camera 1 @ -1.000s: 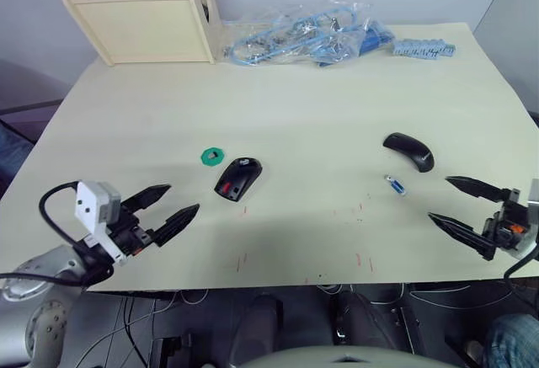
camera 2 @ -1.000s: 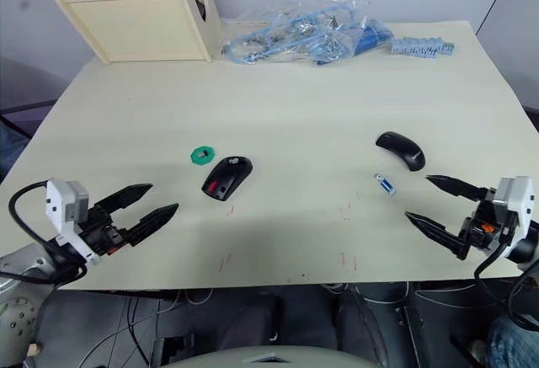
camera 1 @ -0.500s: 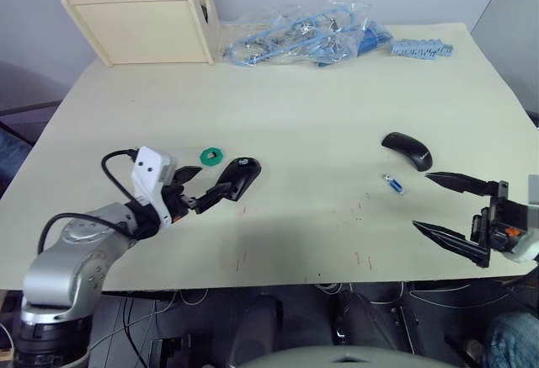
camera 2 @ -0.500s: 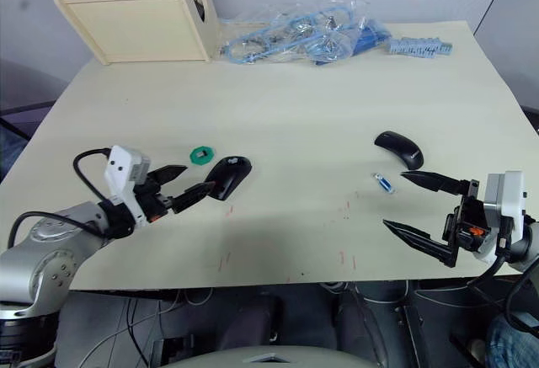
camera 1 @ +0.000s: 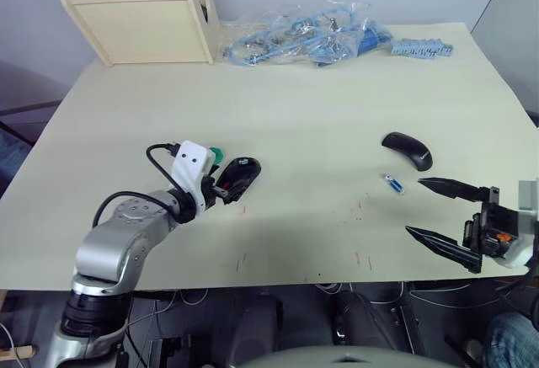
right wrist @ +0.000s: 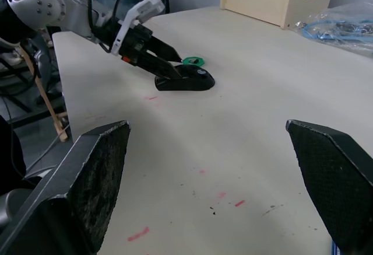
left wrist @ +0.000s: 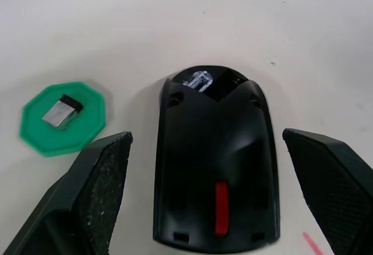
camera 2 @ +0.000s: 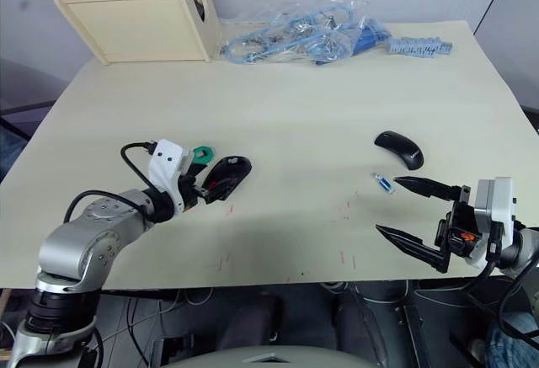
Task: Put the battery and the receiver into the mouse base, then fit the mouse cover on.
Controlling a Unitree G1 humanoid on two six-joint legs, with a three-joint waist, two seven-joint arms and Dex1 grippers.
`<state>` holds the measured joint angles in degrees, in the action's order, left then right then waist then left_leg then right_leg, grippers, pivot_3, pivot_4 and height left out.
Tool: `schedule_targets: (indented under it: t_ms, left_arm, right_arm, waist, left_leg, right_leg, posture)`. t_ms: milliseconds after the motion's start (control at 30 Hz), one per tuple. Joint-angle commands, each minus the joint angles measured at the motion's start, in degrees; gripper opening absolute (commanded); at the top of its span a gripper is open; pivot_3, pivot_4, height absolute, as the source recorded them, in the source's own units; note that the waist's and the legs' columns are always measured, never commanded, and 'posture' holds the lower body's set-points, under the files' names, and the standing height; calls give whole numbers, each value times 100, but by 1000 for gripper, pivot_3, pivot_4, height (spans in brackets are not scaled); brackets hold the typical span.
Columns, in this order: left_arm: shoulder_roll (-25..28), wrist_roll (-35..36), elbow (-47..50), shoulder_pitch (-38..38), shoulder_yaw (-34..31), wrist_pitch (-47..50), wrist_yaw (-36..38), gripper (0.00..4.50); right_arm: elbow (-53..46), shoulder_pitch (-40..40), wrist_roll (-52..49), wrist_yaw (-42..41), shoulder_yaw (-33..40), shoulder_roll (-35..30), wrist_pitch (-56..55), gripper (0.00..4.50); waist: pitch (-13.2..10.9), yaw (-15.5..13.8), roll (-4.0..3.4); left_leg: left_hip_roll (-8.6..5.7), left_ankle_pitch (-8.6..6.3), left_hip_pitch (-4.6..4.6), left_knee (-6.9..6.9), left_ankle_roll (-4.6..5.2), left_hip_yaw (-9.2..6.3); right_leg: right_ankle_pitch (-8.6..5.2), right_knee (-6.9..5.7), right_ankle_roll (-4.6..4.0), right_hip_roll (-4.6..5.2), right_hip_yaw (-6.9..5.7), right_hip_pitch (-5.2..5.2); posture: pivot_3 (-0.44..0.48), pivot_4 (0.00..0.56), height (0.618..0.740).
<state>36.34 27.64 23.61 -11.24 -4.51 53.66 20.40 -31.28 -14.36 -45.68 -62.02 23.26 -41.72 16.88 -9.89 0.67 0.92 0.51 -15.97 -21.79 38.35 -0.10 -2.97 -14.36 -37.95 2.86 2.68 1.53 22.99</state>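
Observation:
My gripper will put the blue battery [camera 1: 393, 184] into an empty dark slot [left wrist: 224, 84] that slants across the mouse base's rounded end, so the battery will lie lengthwise inside it.
The black mouse base [left wrist: 215, 161] with its red wheel lies left of the table's middle, its compartment open on top. My left gripper [left wrist: 205, 135] is open, with one finger on each side of the base. Just to the left of the base, the small silver receiver [left wrist: 63, 112] rests on a green disc [camera 1: 215, 153]. Over on the right lie the blue battery [camera 1: 395, 184] and, just behind it, the glossy black mouse cover [camera 1: 408, 151]. My right gripper [camera 1: 413, 206] is open and empty, a little nearer than the battery and to its right.
A pale wooden box stands at the back left. A clear bag of blue cables [camera 1: 303, 35] and a blue strip of parts [camera 1: 424, 48] lie along the far edge. Small red marks dot the near part of the table [camera 1: 295, 115].
My left gripper has travelled from the near left edge up to the mouse base and now straddles it. My right gripper has shifted left, closer to the battery.

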Motion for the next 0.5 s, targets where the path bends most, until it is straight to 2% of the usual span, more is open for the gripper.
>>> schedule_targets:
  t_ms: [33,500]
  left_arm:
    - [-28,-221,-8,-195,44,89,-149,4417]
    - [-75,-374,-142,-828,322,982,-152,4417]
  right_arm:
    - [-191,37,-84,27,55,11,-63,4500]
    - [-296,-52,-140,59,160,-33,-6,4500]
  waist:
    - [0,0,0]
    - [0,-2,0]
  left_leg:
    - [0,0,0,0,0,0]
    - [-2,0,-1,0,0,-2]
  right_leg:
    - [0,0,0,0,0,0]
    - [0,0,0,0,-2,0]
  posture:
    - [0,150,740]
    - [0,150,740]
